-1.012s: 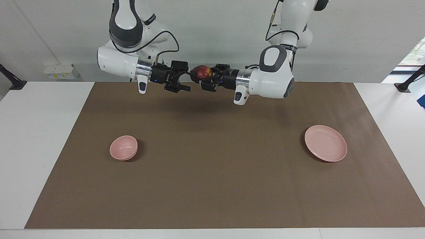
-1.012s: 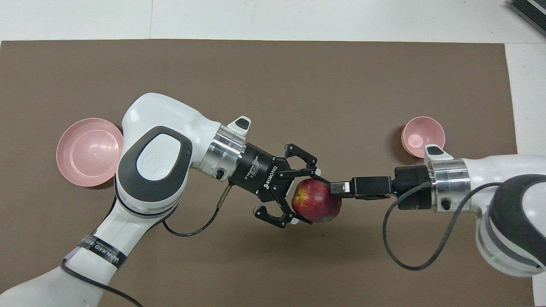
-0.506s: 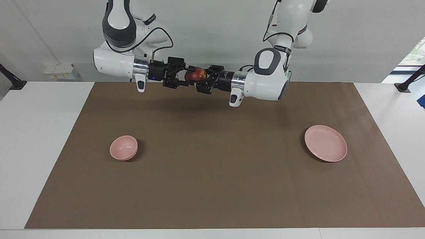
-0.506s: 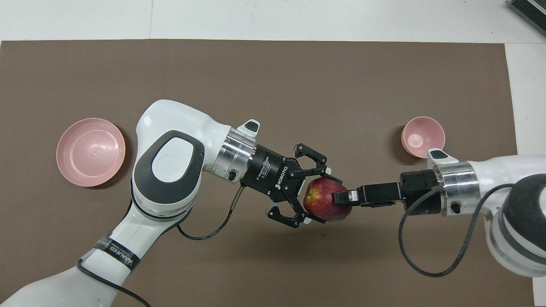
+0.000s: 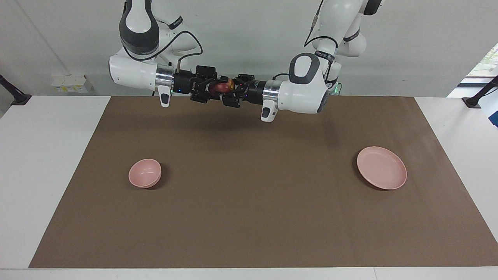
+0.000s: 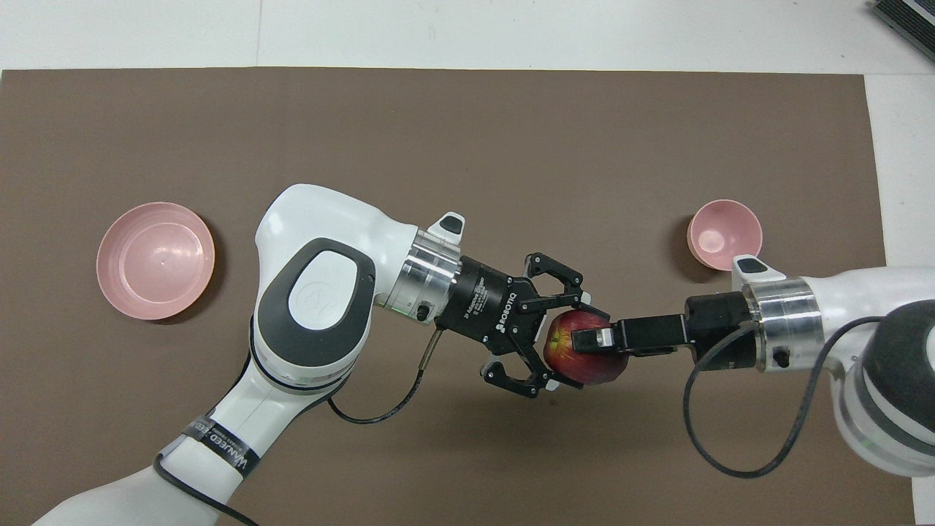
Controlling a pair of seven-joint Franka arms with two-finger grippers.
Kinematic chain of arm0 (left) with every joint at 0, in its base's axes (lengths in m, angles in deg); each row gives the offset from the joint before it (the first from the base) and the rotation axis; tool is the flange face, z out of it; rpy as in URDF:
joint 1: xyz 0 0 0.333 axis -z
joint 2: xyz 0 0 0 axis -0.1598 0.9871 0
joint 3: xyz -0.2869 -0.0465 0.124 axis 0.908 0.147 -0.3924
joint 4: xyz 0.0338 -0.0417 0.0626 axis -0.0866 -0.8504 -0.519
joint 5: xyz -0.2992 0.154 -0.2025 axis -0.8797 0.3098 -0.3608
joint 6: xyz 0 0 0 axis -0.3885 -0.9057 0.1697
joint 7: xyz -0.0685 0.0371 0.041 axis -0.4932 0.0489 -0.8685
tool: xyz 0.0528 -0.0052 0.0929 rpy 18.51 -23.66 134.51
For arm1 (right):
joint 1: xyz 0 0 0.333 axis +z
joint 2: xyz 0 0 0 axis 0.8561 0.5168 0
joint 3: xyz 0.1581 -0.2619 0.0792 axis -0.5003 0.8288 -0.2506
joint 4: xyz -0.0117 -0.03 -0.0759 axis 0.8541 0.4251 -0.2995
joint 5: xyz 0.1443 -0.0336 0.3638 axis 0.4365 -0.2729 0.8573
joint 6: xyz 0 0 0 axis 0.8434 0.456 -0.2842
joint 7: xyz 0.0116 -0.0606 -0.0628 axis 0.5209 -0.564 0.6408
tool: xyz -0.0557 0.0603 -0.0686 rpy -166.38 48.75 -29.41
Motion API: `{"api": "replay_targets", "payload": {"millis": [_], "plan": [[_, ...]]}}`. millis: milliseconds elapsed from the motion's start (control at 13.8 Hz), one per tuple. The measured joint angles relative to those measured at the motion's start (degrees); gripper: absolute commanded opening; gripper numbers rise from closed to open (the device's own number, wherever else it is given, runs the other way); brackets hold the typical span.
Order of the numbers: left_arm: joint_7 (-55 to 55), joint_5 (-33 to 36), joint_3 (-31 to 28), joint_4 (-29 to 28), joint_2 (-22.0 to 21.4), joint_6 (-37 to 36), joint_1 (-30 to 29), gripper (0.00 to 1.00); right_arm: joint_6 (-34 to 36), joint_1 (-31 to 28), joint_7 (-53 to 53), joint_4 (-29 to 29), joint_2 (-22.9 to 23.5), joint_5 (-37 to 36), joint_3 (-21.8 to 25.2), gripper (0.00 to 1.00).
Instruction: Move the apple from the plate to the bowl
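The bowl (image 6: 725, 234) is on my right gripper's side, far from my left arm, so that gripper should close on the apple (image 6: 562, 348) before my left gripper opens and retreats.
The dark red apple (image 5: 222, 87) (image 6: 581, 365) hangs in the air over the middle of the brown mat, on the robots' side of it. My left gripper (image 5: 230, 91) (image 6: 574, 349) is shut on the apple from the side. My right gripper (image 5: 215, 88) (image 6: 586, 342) meets it head-on, open, one finger above the apple and one below. The small deep pink bowl (image 5: 144, 173) (image 6: 724, 234) sits empty toward the right arm's end. Toward the left arm's end, the wide pink plate (image 5: 381, 167) (image 6: 155, 261) is also empty.
A brown mat (image 5: 249, 217) covers most of the white table (image 5: 46, 163). A small white box (image 5: 70, 83) lies at the table's edge by the wall near the right arm. A dark object (image 6: 906, 18) shows at the mat's outer corner.
The left gripper has carried the apple toward the right arm and in between the right gripper's fingers. Those fingers are still fully open around it. Bowl and plate have not moved.
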Motion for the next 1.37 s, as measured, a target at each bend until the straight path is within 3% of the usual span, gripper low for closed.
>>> {"api": "replay_targets", "payload": {"millis": [72, 217, 289, 361, 434, 795, 1157, 1373], "plan": [[0.00, 0.00, 0.07, -0.01, 0.01, 0.03, 0.00, 0.00, 0.04, 0.00, -0.73, 0.04, -0.01, 0.00, 0.02, 0.00], [0.22, -0.01, 0.12, -0.01, 0.03, 0.02, 0.22, 0.00, 0.17, -0.02, -2.02, 0.07, -0.10, -0.02, 0.07, 0.00], [0.39, -0.02, 0.12, 0.00, 0.04, 0.02, 0.27, 0.11, 0.28, -0.03, -2.48, 0.10, -0.10, -0.02, 0.12, 0.00], [0.51, -0.01, 0.11, 0.00, 0.04, 0.01, 0.29, 0.68, 0.30, -0.03, -2.91, 0.11, -0.10, -0.05, 0.12, 0.00], [0.59, -0.01, 0.10, 0.00, 0.04, 0.02, 0.30, 1.00, 0.30, -0.03, -3.11, 0.11, -0.10, -0.06, 0.12, 0.00], [0.58, 0.58, 0.08, 0.18, 0.01, 0.27, 0.46, 1.00, 0.26, -0.05, -5.20, 0.09, 0.17, -1.53, 0.08, 0.00], [0.58, 9.29, -1.14, 0.21, 0.03, 0.43, -1.62, 1.00, -0.47, -1.41, -5.24, -1.62, 2.02, -12.35, 0.26, 0.00], [0.52, 17.00, -1.30, 0.15, 0.28, 0.43, -4.14, 1.00, -1.97, -1.93, -5.43, -3.17, 3.46, -23.31, 0.33, 0.00]]}}
